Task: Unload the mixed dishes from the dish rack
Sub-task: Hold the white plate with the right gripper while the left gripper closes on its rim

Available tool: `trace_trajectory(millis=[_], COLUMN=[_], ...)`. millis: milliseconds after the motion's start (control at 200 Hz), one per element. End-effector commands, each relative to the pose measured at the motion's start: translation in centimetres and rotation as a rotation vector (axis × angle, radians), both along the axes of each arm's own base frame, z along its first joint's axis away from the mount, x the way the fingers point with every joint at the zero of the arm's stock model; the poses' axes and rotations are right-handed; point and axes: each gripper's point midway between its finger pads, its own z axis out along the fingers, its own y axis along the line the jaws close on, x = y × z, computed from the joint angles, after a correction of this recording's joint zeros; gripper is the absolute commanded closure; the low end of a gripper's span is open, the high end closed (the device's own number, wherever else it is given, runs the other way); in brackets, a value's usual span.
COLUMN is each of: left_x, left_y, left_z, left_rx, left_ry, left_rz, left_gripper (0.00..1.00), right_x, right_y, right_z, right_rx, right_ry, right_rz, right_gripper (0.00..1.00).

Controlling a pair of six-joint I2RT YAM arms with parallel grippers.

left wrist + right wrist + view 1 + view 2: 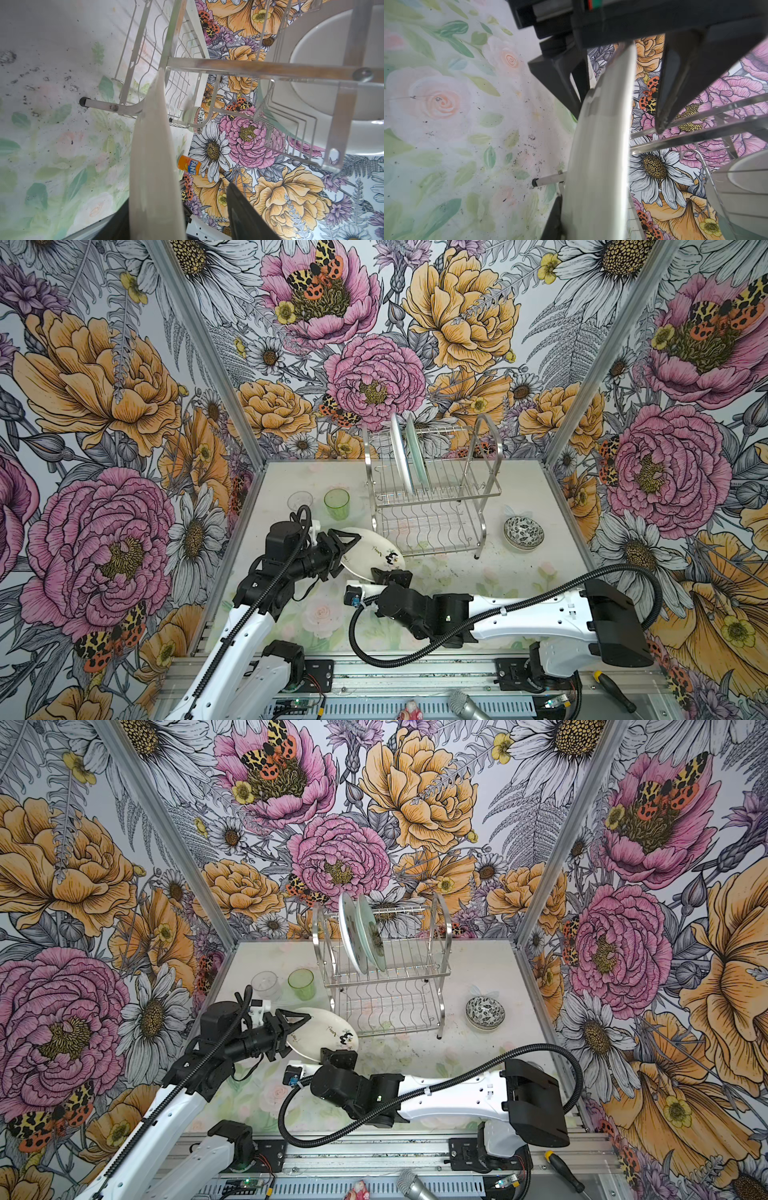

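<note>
My right gripper is reaching far across to hold the cream plate's near rim (371,572), so next my left gripper grabs the plate's side rim (348,549) and puts the plate down.
The cream plate with a black drawing (374,551) (328,1031) hangs tilted over the table, left of the dish rack (432,489) (386,969). My right gripper (390,572) (338,1052) is shut on its near rim. My left gripper (347,551) (297,1031) straddles the plate's left rim, open, with a gap beside one finger (243,214). In the right wrist view the plate's edge (600,145) runs between those black fingers (675,93). A white plate (400,452) and an aqua plate (415,452) stand upright in the rack's upper tier.
A clear tumbler (300,501) and a green tumbler (336,502) stand left of the rack. A black-white patterned bowl (523,532) sits to the rack's right. An orange can (189,165) stands by the right wall. A microphone (465,705) and a screwdriver (615,691) lie on the front rail.
</note>
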Motion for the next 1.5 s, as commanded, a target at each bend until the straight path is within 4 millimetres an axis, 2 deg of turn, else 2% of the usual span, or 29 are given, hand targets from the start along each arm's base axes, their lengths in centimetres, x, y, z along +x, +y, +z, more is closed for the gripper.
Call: trace_trajectory(millis=[0,215,360,415,520,635,836,941,1096,1276,1496], left_x=[0.1,0.1,0.0,0.0,0.0,0.2,0.6,0.8,1.0,1.5,2.3], left_y=[-0.5,-0.5,-0.7,-0.6,-0.5,-0.2,0.3,0.6,1.1,2.5,4.9], left_z=[1.3,1.1,0.8,0.7,0.6,0.6,1.0,0.8,0.6,0.6,0.2], left_rx=[-0.048,-0.054,-0.067,-0.069,-0.068,-0.075,-0.083,-0.079,-0.071,-0.030,0.023], left_ry=[-0.052,-0.055,-0.047,-0.047,-0.046,-0.048,-0.065,-0.062,-0.058,-0.075,-0.086], left_rz=[-0.028,-0.033,-0.045,-0.047,-0.043,-0.033,-0.023,-0.017,-0.006,0.038,0.130], left_gripper=[0.49,0.78,0.86,0.89,1.00,1.00,1.00,1.00,1.00,1.00,1.00], right_x=[0.7,0.7,0.5,0.5,0.3,0.2,-0.1,-0.1,-0.1,0.4,1.2], right_y=[1.1,0.7,0.5,0.3,0.1,-0.4,-1.3,-1.8,-2.7,-4.4,-7.0], right_z=[5.6,5.5,5.3,5.4,5.7,5.9,6.2,6.1,5.9,5.9,6.5], right_rx=[0.174,0.159,0.159,0.169,0.197,0.216,0.252,0.264,0.291,0.339,0.424], right_ry=[-0.063,-0.082,-0.088,-0.087,-0.072,-0.060,-0.041,-0.032,-0.016,-0.003,0.016], right_rz=[-0.044,-0.053,-0.049,-0.050,-0.049,-0.049,-0.053,-0.059,-0.075,-0.113,-0.152], right_gripper=[1.00,1.00,0.99,0.95,0.89,0.77,0.49,0.38,0.30,0.25,0.17])
